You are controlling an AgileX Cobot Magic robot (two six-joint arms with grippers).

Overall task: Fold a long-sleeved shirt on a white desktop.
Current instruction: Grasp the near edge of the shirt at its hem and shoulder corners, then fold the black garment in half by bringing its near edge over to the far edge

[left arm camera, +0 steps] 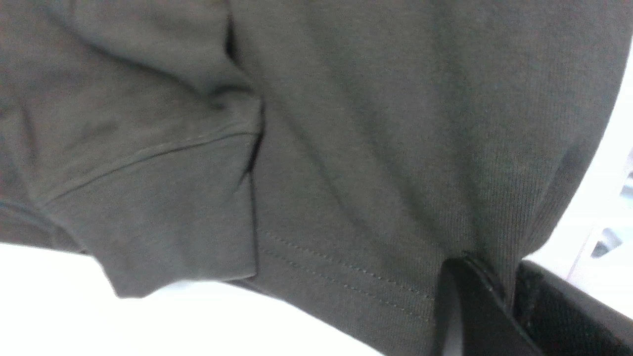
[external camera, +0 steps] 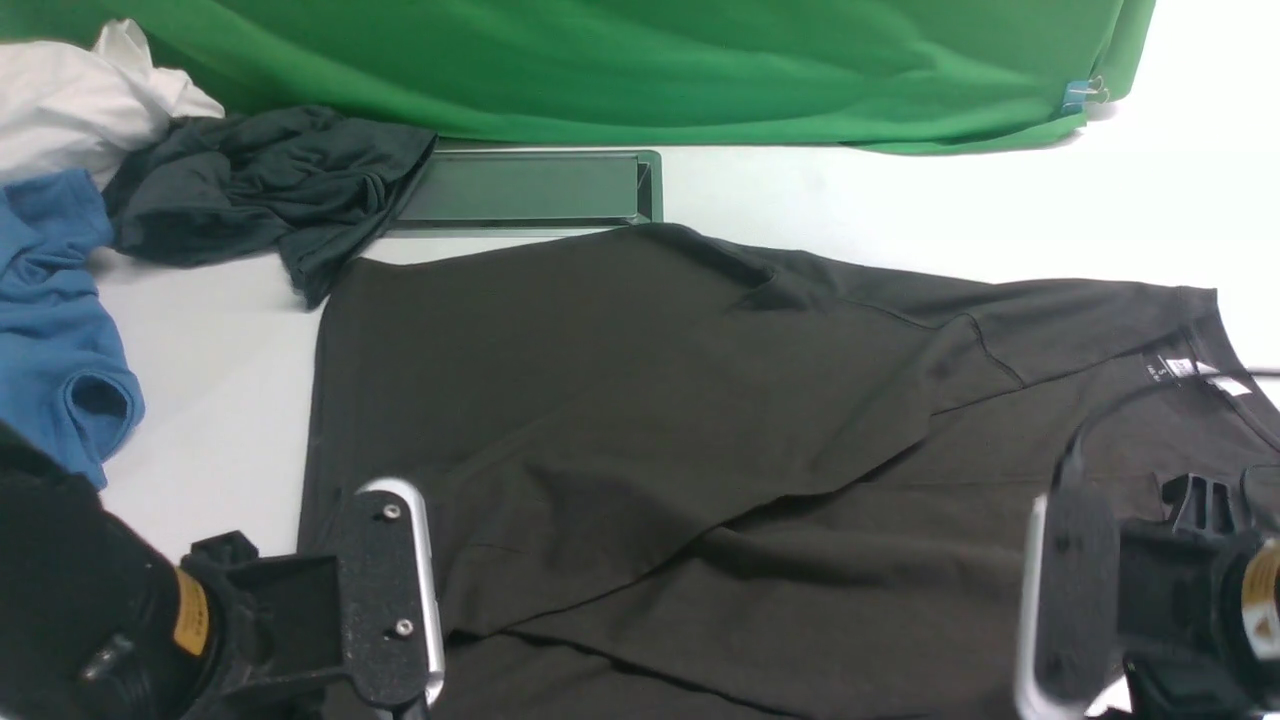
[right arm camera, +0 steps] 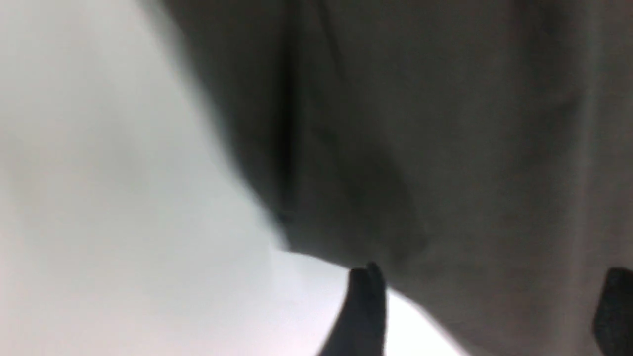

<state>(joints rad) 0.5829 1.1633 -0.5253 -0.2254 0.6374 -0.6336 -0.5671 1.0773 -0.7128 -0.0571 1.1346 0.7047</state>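
I expect the folded sleeve [external camera: 648, 510] to stay down and end up hidden when I fold the shirt's near side [external camera: 828, 636] over, because the sleeve lies flat across the shirt's body.
The long-sleeved shirt [external camera: 650, 400] lies spread across the white desktop [external camera: 220, 380], dark brownish-black, with its collar and white neck label [external camera: 1180, 368] at the right and a sleeve folded over its body. In the left wrist view my left gripper [left arm camera: 509, 291] is shut on the shirt's stitched hem [left arm camera: 346, 277], with fabric pinched between the fingers. My right gripper [right arm camera: 489, 306] is open, its two fingertips [right arm camera: 366, 306] wide apart, with the shirt's edge [right arm camera: 445, 222] lying between them. In the front view both wrists sit low at the shirt's near edge, left [external camera: 385, 600] and right [external camera: 1075, 600].
A dark grey-teal garment [external camera: 260, 190], a blue shirt [external camera: 50, 300] and a white cloth [external camera: 70, 100] are heaped at the far left. A grey-framed hatch [external camera: 530, 190] sits behind the shirt. A green backdrop [external camera: 600, 60] hangs along the far edge.
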